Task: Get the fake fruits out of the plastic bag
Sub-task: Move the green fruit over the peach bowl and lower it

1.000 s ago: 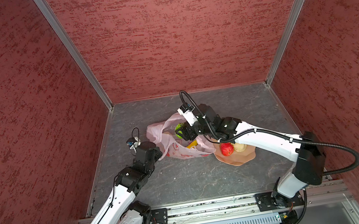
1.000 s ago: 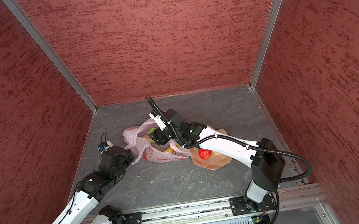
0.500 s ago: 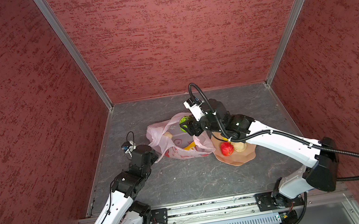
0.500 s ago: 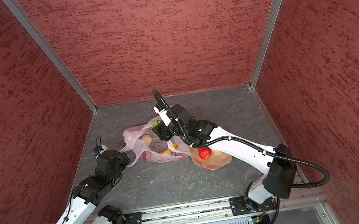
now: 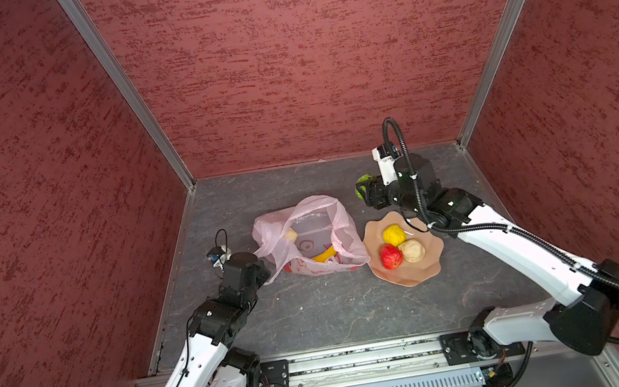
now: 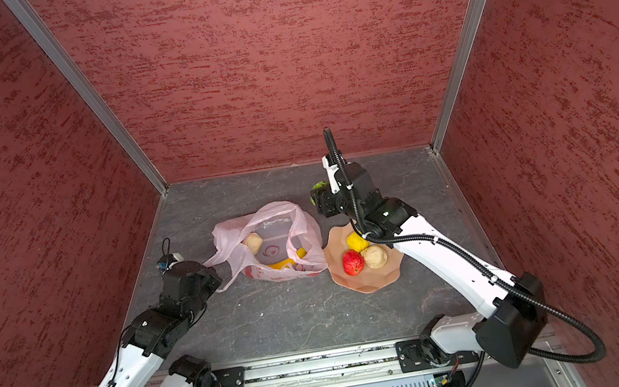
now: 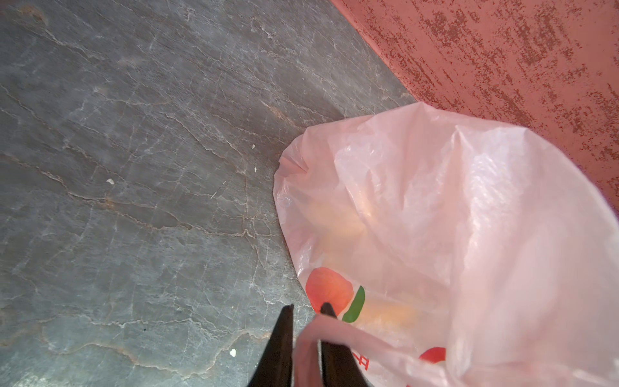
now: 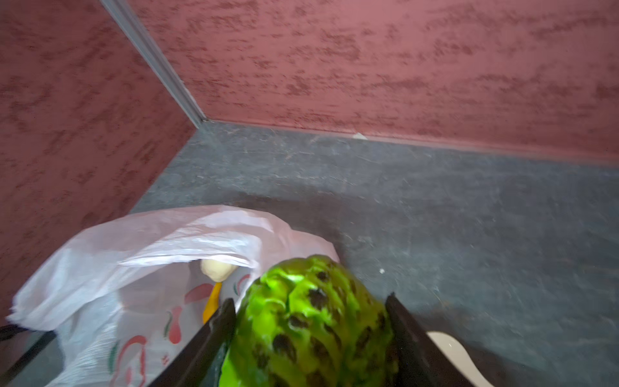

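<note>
My right gripper keeps going down, as the green fruit [image 5: 362,185] is clear of the bag, to the bowl's empty spot [image 5: 374,234] beside the yellow fruit and releases there.
The pink plastic bag [image 5: 308,237] [image 6: 270,247] lies open mid-floor, with a beige lump [image 6: 253,242] and a yellow banana [image 5: 324,254] [image 8: 211,306] inside. My left gripper [image 7: 306,310] [image 5: 261,261] is shut on the bag's loop handle [image 7: 306,348] at its left side. Raised to the right of the bag, my right gripper [image 8: 310,301] [image 5: 362,190] is shut on a green knobbly fruit [image 8: 311,328] [image 6: 318,193]. Yellow [image 5: 393,235], red [image 5: 391,256] and beige [image 5: 412,250] fruits sit in the bowl.
The peach wavy-rimmed bowl [image 5: 417,274] [image 6: 368,284] stands right of the bag, under my right forearm. Red walls close in the grey floor on three sides, and a metal rail [image 5: 347,365] runs along the front edge.
My right gripper has lifted the green fruit out of the bag and carried it up and to the right. The left arm has pulled back a little, still holding the handle.
</note>
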